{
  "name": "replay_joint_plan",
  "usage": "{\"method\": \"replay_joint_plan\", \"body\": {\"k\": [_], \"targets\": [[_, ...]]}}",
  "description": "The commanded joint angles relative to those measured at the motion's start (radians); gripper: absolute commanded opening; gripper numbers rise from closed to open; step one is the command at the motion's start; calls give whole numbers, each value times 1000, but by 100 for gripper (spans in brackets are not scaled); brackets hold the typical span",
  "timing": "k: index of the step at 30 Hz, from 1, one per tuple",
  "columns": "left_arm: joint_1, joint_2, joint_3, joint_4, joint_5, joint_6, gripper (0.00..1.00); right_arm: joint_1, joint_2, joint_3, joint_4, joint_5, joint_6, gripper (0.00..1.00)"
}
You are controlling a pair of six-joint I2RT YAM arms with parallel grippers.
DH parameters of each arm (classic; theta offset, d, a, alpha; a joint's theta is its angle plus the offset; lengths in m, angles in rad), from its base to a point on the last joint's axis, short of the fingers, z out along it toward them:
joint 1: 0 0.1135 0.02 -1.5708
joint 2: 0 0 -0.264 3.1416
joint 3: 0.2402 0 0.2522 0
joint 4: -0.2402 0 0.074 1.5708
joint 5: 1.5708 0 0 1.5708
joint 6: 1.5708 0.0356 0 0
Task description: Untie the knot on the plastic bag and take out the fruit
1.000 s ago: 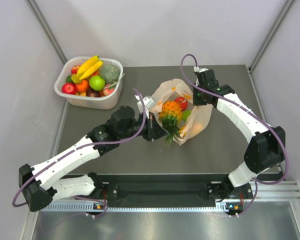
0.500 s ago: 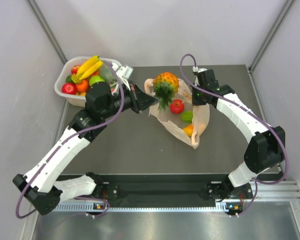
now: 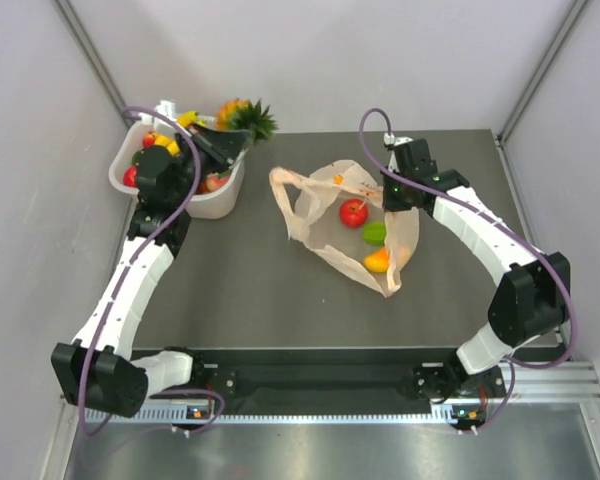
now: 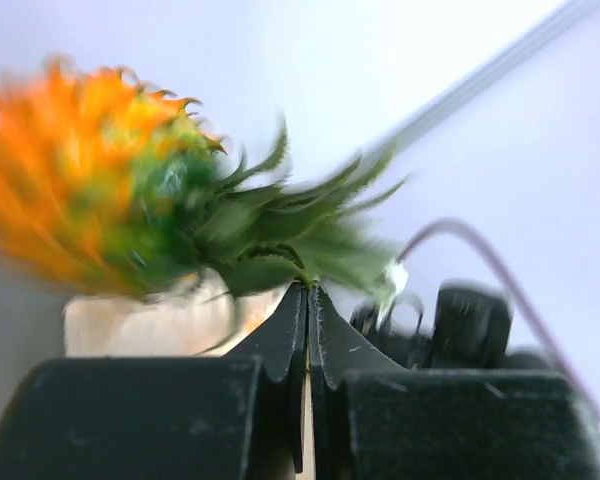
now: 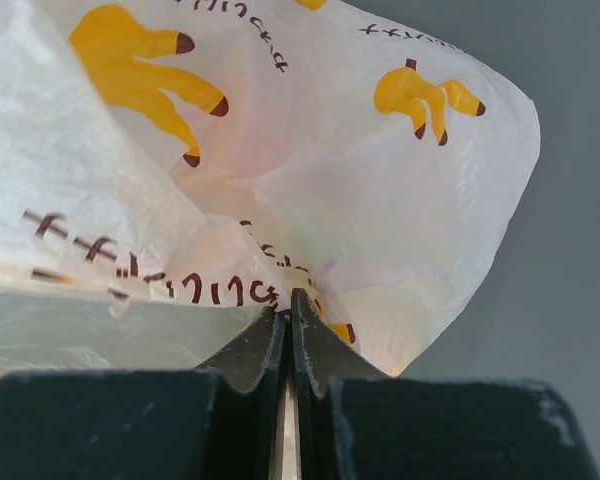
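Note:
I should keep moving my left gripper until it is over the fruit inside (image 3: 163, 143) and let go there, as the pineapple's body (image 3: 231, 114) is hanging by its top above the white tub's rim.
The peach-orange plastic bag (image 3: 325, 200) lies open on the dark table, its handle loops spread loose toward the left; no knot shows. Inside it lie a red fruit (image 3: 354, 212), a green one (image 3: 375, 233) and an orange one (image 3: 378, 261). My right gripper (image 3: 385, 198) is shut on the bag's far right edge, and the right wrist view shows banana-printed film (image 5: 280, 150) pinched at the gripper's (image 5: 291, 298) tips. My left gripper (image 3: 238, 133) is shut on the green crown (image 4: 280, 235) of the pineapple (image 3: 234, 108), which hangs over the tub's far right corner, blurred by motion.
The white tub (image 3: 215, 203) stands at the table's far left corner, holding bananas, red and green pieces and other fruit, partly hidden by my left arm. Grey walls close in the left, back and right sides.
My left arm has swung the pineapple out of the bag, leftward and back, to above the tub. The bag has settled flatter and open. The right arm has stayed put.

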Motion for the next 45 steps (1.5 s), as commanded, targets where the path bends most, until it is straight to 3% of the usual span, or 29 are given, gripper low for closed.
{"method": "replay_joint_plan", "body": {"k": [1,5,9,16,21,31,33,34,36,38,40,41,45], "targets": [[66,16,4,307,64,-270,0,-7,6,-1,34,5,-12,0],[95,6,-21,338,-14,-285,0,-6,14,-3,34,-8,-11,0],[98,-2,33,216,-196,-73,0,-4,12,-7,36,-18,-14,0],[111,108,91,185,-472,250,0,0,23,-9,39,-35,-14,0],[131,208,102,241,-512,350,0,6,26,-18,40,-41,-17,0],[175,412,165,306,-517,346,0,17,29,-21,36,-41,-24,0],[177,434,166,297,-519,340,8,17,27,-21,40,-43,-24,0],[177,438,163,295,-522,335,30,17,30,-20,37,-43,-24,0],[180,447,159,278,-535,328,56,17,29,-17,36,-44,-23,0],[181,451,160,257,-537,326,72,17,27,-18,36,-44,-23,0],[181,438,159,251,-517,324,81,17,21,-18,36,-44,-24,0],[181,429,153,249,-505,321,95,17,20,-17,34,-44,-24,0],[180,325,105,258,-404,292,99,17,7,-8,23,-43,-27,0]]}}
